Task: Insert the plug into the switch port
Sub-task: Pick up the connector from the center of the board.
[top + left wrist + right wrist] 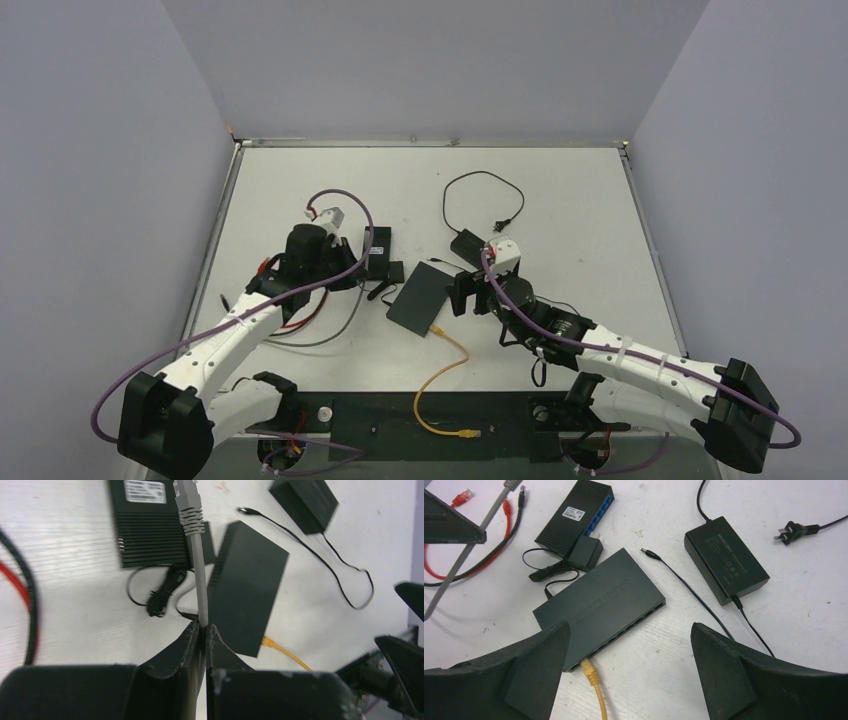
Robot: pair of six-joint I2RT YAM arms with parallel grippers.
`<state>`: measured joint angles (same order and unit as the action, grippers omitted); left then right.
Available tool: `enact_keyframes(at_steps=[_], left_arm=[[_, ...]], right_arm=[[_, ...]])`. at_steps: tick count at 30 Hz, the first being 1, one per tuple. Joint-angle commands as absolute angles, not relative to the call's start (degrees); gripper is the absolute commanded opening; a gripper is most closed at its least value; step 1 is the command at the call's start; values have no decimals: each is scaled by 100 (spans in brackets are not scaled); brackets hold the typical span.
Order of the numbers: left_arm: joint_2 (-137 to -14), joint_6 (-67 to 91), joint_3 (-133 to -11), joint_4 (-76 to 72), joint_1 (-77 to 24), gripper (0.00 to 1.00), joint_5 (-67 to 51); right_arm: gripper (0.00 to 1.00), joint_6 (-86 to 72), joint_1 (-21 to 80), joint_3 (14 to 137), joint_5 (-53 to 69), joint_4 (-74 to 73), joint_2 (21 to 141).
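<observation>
The grey cable (201,590) is held behind its plug by my left gripper, and the switch's row of ports faces my right gripper, so next my right gripper grabs the plug's neck (192,521).
The large black switch (420,298) lies flat mid-table, with a yellow cable (440,375) plugged into a port at its near corner (589,672). My left gripper (202,627) is shut on a grey network cable (200,587). The cable's grey plug (189,505) sticks out beyond the fingers, above a small black switch (147,522) and left of the large switch (247,587). In the top view this gripper (352,272) sits just left of the large switch. My right gripper (630,627) is open and empty, hovering over the large switch's port row (624,630), at the switch's right edge (462,292).
A black power brick (726,565) with its wall plug (796,530) and loose barrel jack (649,555) lies right of the switch. The small switch has blue ports (596,520) and an adapter (585,552). Red and black cables (499,530) lie at the left.
</observation>
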<state>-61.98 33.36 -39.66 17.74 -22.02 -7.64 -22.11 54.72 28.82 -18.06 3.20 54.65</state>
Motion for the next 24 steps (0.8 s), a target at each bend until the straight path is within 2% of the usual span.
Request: enact_keyframes(at_steps=[1,12,24], left_arm=[[-5858,3136,-4083,1472,-2540,0,-1705],[-4825,3202,-3315,717,-3311,0,-2092],[-4384,3455,-2757,-72,-3959,0,-1681]], right_arm=[[86,-2539,5457,3234,-1481,548,5326],[89,-3173,5474,3401,-1000,862,5398],[80,-4091,5512,3463,-661,1376,5766]])
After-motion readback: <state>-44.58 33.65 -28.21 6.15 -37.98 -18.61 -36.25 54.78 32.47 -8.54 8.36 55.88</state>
